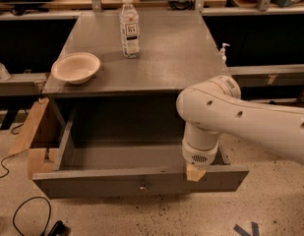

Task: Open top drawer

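The gripper's fingers are over the top drawer's front rim [195, 179], so the robot should lift them clear, reach inside the drawer [177, 162] behind the drawer's front rim and pull the drawer out further.
The top drawer [107, 185] is a wide grey drawer standing pulled out from under the grey cabinet top. Its deep grey box interior is bare. A small round metal knob [142, 186] sits in the middle of its flat front. My white arm reaches in from the right. The gripper [195, 172] points down at the drawer's front rim, right of the knob. Only a tan tip shows below the wrist, touching the rim.
A water bottle [129, 27] and a cream bowl [76, 67] stand on the cabinet top [176, 58]. A cardboard box [32, 136] sits left of the drawer. Black cables [23, 220] lie on the floor at front left. Shelves run along the back.
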Robot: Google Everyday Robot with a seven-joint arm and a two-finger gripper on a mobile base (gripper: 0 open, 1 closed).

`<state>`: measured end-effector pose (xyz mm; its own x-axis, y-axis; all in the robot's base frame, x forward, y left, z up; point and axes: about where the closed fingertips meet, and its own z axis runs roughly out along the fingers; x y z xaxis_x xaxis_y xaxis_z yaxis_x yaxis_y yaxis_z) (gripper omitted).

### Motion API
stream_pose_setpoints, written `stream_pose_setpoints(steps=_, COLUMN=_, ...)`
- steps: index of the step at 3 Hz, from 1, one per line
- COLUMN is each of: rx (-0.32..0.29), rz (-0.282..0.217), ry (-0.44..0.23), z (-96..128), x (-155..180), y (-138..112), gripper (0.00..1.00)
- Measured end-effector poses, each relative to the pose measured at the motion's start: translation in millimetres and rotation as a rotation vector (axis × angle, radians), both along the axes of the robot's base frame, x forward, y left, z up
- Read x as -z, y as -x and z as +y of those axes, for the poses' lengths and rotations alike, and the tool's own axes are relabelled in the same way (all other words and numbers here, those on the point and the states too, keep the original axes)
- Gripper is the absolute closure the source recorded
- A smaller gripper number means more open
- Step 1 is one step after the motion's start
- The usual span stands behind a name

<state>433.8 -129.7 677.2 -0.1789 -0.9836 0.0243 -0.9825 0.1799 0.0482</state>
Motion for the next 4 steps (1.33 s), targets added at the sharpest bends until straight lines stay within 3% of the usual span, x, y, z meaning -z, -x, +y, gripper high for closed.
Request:
stream_pose_setpoints(steps=1, rx=0.01, rz=0.008, ry=0.037, z=-6, x=-7, y=-3, gripper=0.09)
stream_pose_setpoints(steps=2, rx=0.03, rz=-0.023, ry=0.096, z=-20, x=-43, y=-16, gripper=1.0)
stream_pose_setpoints(steps=3, rx=0.033, rz=-0.085, ry=0.134, z=-31, x=-82, y=-37, gripper=1.0)
stream_pose_setpoints(steps=4, rx=0.031, rz=-0.124, ry=0.121, z=-57, x=-89, y=-47, gripper=1.0)
